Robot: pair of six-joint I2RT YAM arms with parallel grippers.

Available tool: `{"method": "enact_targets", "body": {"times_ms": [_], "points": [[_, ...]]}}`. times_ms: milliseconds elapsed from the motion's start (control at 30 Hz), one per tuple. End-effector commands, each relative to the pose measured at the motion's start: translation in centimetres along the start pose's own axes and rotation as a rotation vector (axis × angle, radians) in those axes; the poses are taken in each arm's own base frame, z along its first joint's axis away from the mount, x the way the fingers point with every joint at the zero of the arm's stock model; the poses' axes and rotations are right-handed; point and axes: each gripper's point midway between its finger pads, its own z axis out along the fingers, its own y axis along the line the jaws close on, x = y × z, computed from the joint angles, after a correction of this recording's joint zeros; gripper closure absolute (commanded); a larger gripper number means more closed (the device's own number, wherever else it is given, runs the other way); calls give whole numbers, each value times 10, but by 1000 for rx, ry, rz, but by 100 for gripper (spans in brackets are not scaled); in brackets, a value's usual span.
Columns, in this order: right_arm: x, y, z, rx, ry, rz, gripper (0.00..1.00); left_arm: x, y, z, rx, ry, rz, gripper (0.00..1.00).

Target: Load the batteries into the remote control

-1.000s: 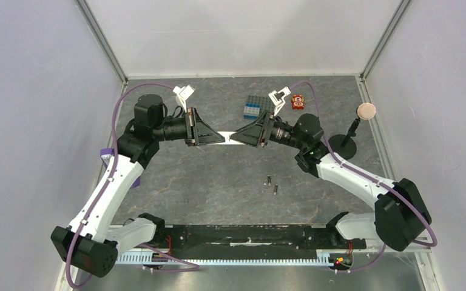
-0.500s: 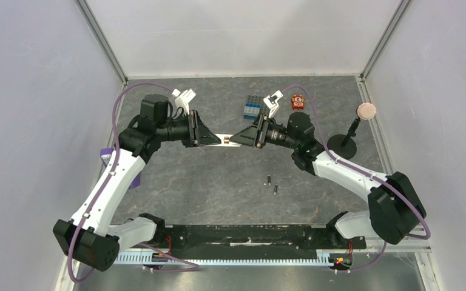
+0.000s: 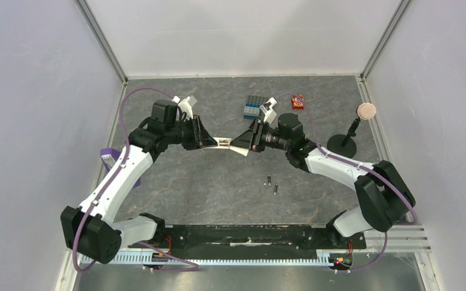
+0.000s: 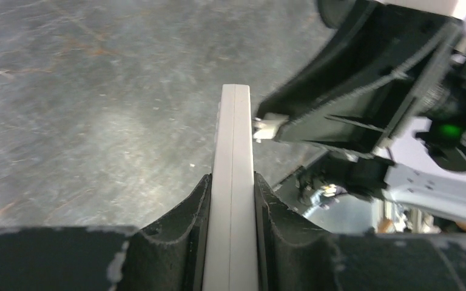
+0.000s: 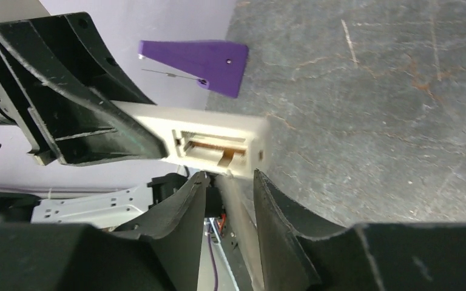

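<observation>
My left gripper needs to take the remote control (image 4: 233,139) again across the middle while my right gripper holds its slot end (image 3: 224,143), because the remote control points lengthwise out of my left gripper.
My left gripper (image 3: 213,141) is shut on the slim white remote control (image 3: 223,143) and holds it above the table's middle. It shows edge-on between the fingers in the left wrist view (image 4: 235,139). The right wrist view shows its open battery slot (image 5: 212,145) with brown contacts. My right gripper (image 3: 238,145) is just off the remote's free end, jaws narrowly apart (image 5: 230,177). A small white piece, seemingly the cover plate (image 4: 266,126), sits at its tips. Two dark batteries (image 3: 269,179) (image 3: 275,190) lie on the table in front of the right arm.
A blue and grey brick block (image 3: 253,107) and a small red toy (image 3: 297,102) lie at the back. A black stand with a round disc (image 3: 364,110) stands at the right. A purple object (image 3: 104,154) lies by the left wall, and it also shows in the right wrist view (image 5: 200,60).
Both grippers have moved down and slightly toward the near edge, with the remote between them. The right gripper has drawn back off the remote's end. The batteries have not moved.
</observation>
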Motion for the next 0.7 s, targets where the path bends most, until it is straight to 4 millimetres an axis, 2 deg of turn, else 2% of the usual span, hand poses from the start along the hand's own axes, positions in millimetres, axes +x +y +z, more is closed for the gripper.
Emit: {"method": "enact_targets", "body": {"times_ms": [0, 167, 300, 367, 433, 567, 667], "points": [[-2, -18, 7, 43, -34, 27, 64, -15, 47, 21, -171, -92, 19, 98], [0, -43, 19, 80, -49, 43, 64, -12, 90, 41, -294, -121, 20, 98], [0, -65, 24, 146, -51, -2, 64, -9, 105, 43, -343, -128, 38, 98], [0, -67, 24, 153, -43, -53, 63, -8, 101, 40, -331, -121, 62, 98], [-1, -61, 21, 132, -38, -116, 58, -7, 93, 35, -297, -106, 103, 98], [-2, -39, 13, 54, -16, -276, 38, 2, 77, 24, -230, -52, 202, 98], [3, -12, 3, -58, 24, -430, 23, 16, 54, 17, -104, 31, 295, 98]]}}
